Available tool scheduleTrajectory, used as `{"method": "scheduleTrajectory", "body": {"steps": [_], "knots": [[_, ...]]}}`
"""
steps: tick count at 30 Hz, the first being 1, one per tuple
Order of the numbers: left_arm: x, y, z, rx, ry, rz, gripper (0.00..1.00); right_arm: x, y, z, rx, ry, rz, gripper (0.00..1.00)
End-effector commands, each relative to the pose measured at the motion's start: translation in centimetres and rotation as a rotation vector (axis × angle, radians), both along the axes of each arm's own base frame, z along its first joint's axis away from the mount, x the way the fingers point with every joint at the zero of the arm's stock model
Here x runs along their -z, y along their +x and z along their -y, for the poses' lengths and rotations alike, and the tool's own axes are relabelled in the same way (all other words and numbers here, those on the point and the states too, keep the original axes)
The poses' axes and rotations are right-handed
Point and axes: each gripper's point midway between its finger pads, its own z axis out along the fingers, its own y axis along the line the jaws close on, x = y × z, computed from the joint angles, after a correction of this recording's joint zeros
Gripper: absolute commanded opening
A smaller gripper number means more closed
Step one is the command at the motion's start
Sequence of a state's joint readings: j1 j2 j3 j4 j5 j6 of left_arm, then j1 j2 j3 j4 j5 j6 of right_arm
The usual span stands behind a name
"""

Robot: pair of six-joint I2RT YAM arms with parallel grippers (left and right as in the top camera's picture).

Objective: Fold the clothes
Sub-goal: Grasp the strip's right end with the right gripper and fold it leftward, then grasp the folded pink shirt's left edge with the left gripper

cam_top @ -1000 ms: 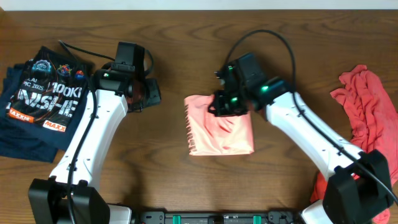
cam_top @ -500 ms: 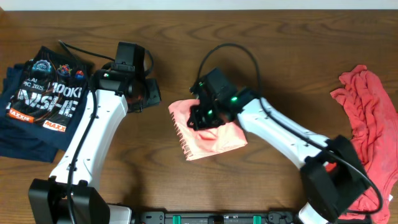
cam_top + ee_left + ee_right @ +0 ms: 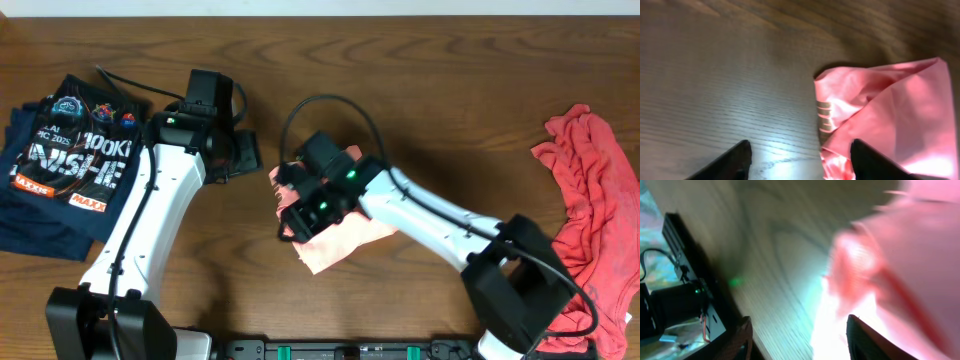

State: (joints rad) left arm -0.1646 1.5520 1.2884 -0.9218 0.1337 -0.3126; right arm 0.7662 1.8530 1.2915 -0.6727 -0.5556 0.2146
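Observation:
My right gripper is covering the pink cloth's edge [image 3: 284, 198] next to my left gripper. My right gripper should move back before my left gripper carries the cloth onto the navy shirt [image 3: 78, 160].
A folded pink cloth [image 3: 345, 240] lies on the wooden table [image 3: 450, 90] at the centre, turned askew. My right gripper [image 3: 293, 212] hovers over its left edge, open; in the blurred right wrist view its fingers [image 3: 862, 340] stand apart, the pink cloth [image 3: 905, 255] lying below and nothing gripped. My left gripper [image 3: 250, 155] sits just up-left of the cloth, also open. In the left wrist view the pink cloth [image 3: 890, 115] fills the right side and one dark finger [image 3: 870, 160] overlaps its edge.
A folded navy printed shirt [image 3: 65, 160] lies at the far left. A crumpled red garment [image 3: 590, 200] trails down the right edge. A black rail [image 3: 340, 350] runs along the table's front edge.
My right gripper has swept left and toward the front, dragging and turning the pink cloth, then let go and opened. The left gripper's jaws have widened; its arm stayed put.

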Motion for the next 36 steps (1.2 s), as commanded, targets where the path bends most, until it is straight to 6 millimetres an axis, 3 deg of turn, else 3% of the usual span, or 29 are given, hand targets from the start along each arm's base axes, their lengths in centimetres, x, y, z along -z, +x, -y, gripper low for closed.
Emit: {"method": "scheduleTrajectory", "body": {"steps": [1,5,9,12,17,20,24,28,29,30,31,32,36], "knots": [[0.2,-0.8,1.3,0.026,-0.080,-0.030,0.73,-3.5,4.5,3.0,0.105,-0.009,0.129,0.61],[0.4,-1.5,3.0,0.081,-0.170,-0.056,0.77,-5.2,7.7,9.6,0.323,-0.139,0.178,0.62],[0.3,-3.4,6.6,0.346,-0.301,-0.054,0.77,-6.2,8.6,14.3,0.433,-0.205,0.166,0.62],[1.5,-4.5,8.0,0.473,-0.275,-0.050,0.77,-5.9,8.7,16.9,0.491,-0.247,0.128,0.62],[3.5,-5.1,9.7,0.581,-0.175,-0.030,0.78,-5.7,8.8,18.6,0.548,-0.268,0.088,0.61],[5.2,-4.9,9.9,0.621,-0.044,-0.009,0.78,-5.7,8.8,18.6,0.549,-0.269,0.087,0.61],[6.8,-5.4,10.8,0.665,0.005,-0.037,0.76,-5.6,8.6,18.7,0.547,-0.275,0.078,0.61],[8.9,-5.8,10.8,0.673,0.035,-0.098,0.66,-5.6,8.5,18.8,0.546,-0.278,0.074,0.60],[9.4,-5.9,10.8,0.673,0.038,-0.115,0.59,-5.6,8.5,18.8,0.547,-0.278,0.075,0.61],[9.9,-5.9,10.6,0.672,0.045,-0.128,0.50,-5.6,8.5,18.8,0.547,-0.278,0.075,0.60],[10.2,-5.6,10.3,0.666,0.066,-0.129,0.28,-5.6,8.5,18.8,0.547,-0.278,0.075,0.60],[10.3,-5.2,9.9,0.657,0.096,-0.121,0.15,-5.6,8.5,18.8,0.547,-0.278,0.074,0.60],[9.0,-2.3,7.6,0.515,0.208,-0.049,0.06,-5.6,8.5,18.8,0.547,-0.278,0.075,0.60]]}}
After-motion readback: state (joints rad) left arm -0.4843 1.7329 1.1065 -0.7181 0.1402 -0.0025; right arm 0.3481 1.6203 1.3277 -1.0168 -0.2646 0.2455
